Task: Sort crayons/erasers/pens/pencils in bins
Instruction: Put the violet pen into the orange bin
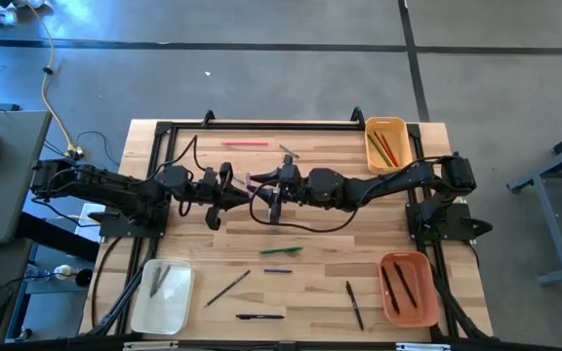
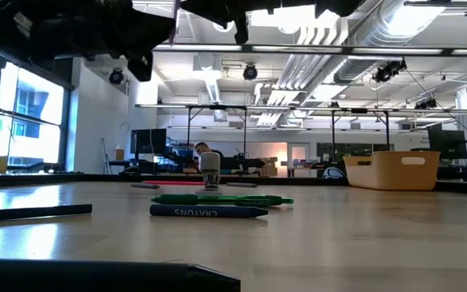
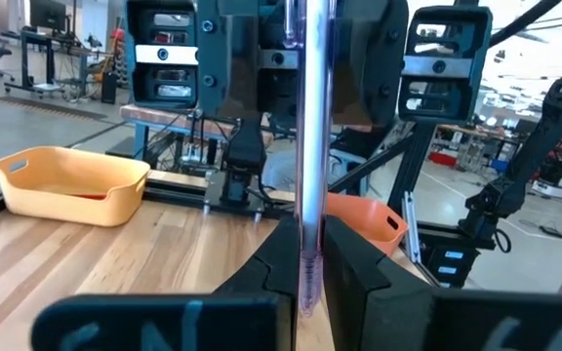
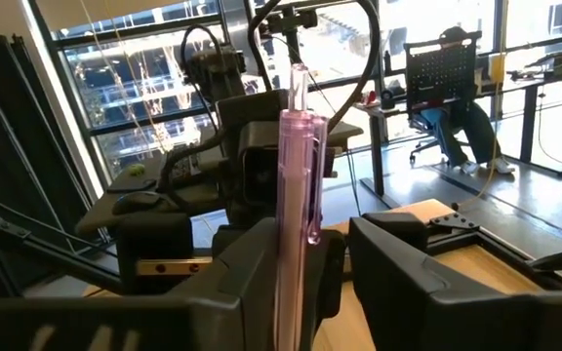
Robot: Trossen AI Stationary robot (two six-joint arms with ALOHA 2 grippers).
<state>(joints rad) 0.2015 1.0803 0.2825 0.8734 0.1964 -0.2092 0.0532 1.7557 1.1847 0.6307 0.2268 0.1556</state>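
Note:
The purple pen (image 4: 297, 185) sits in my left gripper, a long way from the orange bin (image 1: 409, 290), so next my right gripper takes the pen and puts it in that bin.
A see-through purple pen (image 3: 312, 146) stands upright above the table's middle, held by my left gripper (image 3: 308, 278), which is shut on it. My right gripper (image 4: 312, 263) faces it from the right, open, with the same pen (image 4: 296, 195) between its fingers. In the high view the two grippers meet at mid-table, left (image 1: 242, 187) and right (image 1: 264, 187). The yellow bin (image 1: 388, 144) holds pencils, the orange bin (image 1: 408, 288) holds dark pens, and the white bin (image 1: 162, 295) holds a grey piece. My left gripper pinches the pen near its lower end (image 3: 307, 255) between its two fingers. The fingers lie level, come from the table's left and cross the pen. The pen stands upright, clear of the table. My right gripper has one finger (image 4: 261, 263) close beside the pen's barrel (image 4: 294, 244) and the other finger apart from it; whether it touches the pen, I cannot tell.
Loose on the table lie a red pencil (image 1: 245, 143), a green stick (image 1: 281, 251), a blue crayon (image 1: 278, 270) and three black pens (image 1: 227, 288) (image 1: 260, 316) (image 1: 355, 304). A small grey piece (image 2: 210, 172) stands beyond the blue crayon (image 2: 209, 211).

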